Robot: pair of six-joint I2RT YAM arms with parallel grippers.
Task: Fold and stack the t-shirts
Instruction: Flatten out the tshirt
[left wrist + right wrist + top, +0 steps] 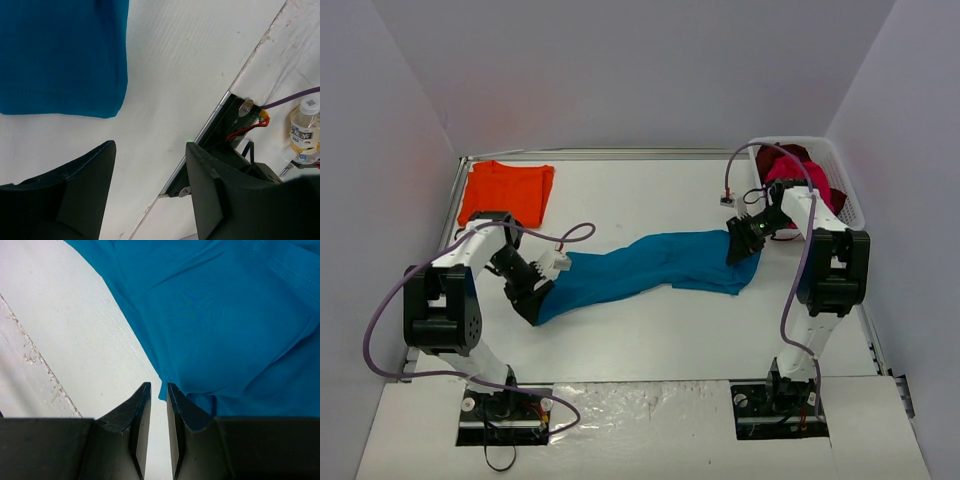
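Note:
I should move my left gripper in and pinch the t-shirt's hem (90, 111) beside the teal-blue t-shirt's near corner (114, 110) before folding, as that corner lies beyond the open fingers.
A teal-blue t-shirt (650, 265) lies stretched out in a long, loose band across the middle of the table. My left gripper (532, 300) sits at its left end, wide open and empty (150, 150), with the shirt's corner (60, 50) just beyond the fingers. My right gripper (740, 250) is at the shirt's right end. Its jaws (158, 387) stand a narrow gap apart over bare table, with the cloth's edge (225, 315) against the right finger. An orange t-shirt (505, 190) lies folded at the far left. Magenta-pink (788, 168) and dark red (782, 152) t-shirts sit in the basket.
The white slotted basket (848, 185) stands at the far right corner, behind my right arm. Purple cables loop off both arms. The left wrist view shows the table's front rail (200, 135) and a water bottle (305, 130) beyond it.

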